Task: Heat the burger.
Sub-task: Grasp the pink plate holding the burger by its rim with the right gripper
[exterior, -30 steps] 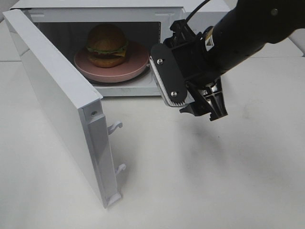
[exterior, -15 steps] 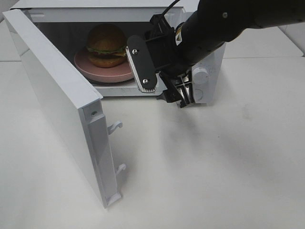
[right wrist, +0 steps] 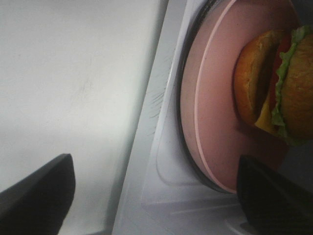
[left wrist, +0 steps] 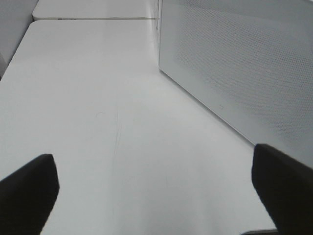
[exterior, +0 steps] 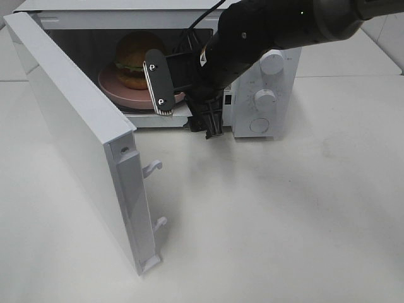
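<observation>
My right gripper's open fingers are set across the pink plate's rim [right wrist: 190, 117], and the burger is further in. My right gripper should continue toward the plate's near edge [exterior: 179, 97] and close there.
The burger [exterior: 134, 58] sits on a pink plate [exterior: 113, 87] inside the open white microwave [exterior: 126, 14]. My right gripper [exterior: 186, 106] is open and empty, just in front of the oven's opening at the plate's right edge. In the right wrist view the burger [right wrist: 274, 88] and plate [right wrist: 215, 112] lie beyond the open gripper [right wrist: 156, 196], on the turntable. My left gripper [left wrist: 156, 196] is open and empty over bare table beside the microwave's open door. It is out of the exterior high view.
The microwave door [exterior: 76, 132] is swung wide open to the left, its latch hooks [exterior: 153, 167] pointing right. The control panel with two knobs [exterior: 265, 98] is to the right of my right arm. White table [exterior: 284, 214] spreads in front.
My right arm has moved left and toward the microwave's opening, uncovering the control panel. The burger, plate and door have not moved.
</observation>
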Controlling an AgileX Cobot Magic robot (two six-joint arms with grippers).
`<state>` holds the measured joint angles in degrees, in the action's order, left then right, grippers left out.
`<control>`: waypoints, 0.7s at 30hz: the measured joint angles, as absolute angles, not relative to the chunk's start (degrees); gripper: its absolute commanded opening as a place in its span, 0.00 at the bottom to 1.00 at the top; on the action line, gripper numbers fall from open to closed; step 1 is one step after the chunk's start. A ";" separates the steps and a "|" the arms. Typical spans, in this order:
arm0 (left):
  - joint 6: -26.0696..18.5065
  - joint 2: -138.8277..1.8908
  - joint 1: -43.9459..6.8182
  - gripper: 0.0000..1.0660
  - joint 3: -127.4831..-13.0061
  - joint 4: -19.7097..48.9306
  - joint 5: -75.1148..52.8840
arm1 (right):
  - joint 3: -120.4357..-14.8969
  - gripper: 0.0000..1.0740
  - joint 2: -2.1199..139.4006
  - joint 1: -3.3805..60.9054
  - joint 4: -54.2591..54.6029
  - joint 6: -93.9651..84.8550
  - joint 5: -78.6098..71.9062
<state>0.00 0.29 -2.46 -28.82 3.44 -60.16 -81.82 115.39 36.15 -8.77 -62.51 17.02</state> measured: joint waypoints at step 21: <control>0.00 0.29 -2.46 0.94 -28.82 3.38 -60.16 | -98.61 0.79 129.60 35.98 -8.71 -58.96 20.51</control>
<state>0.00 0.29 -2.46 -28.82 3.38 -60.16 -98.61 129.60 35.98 -8.71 -58.96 20.51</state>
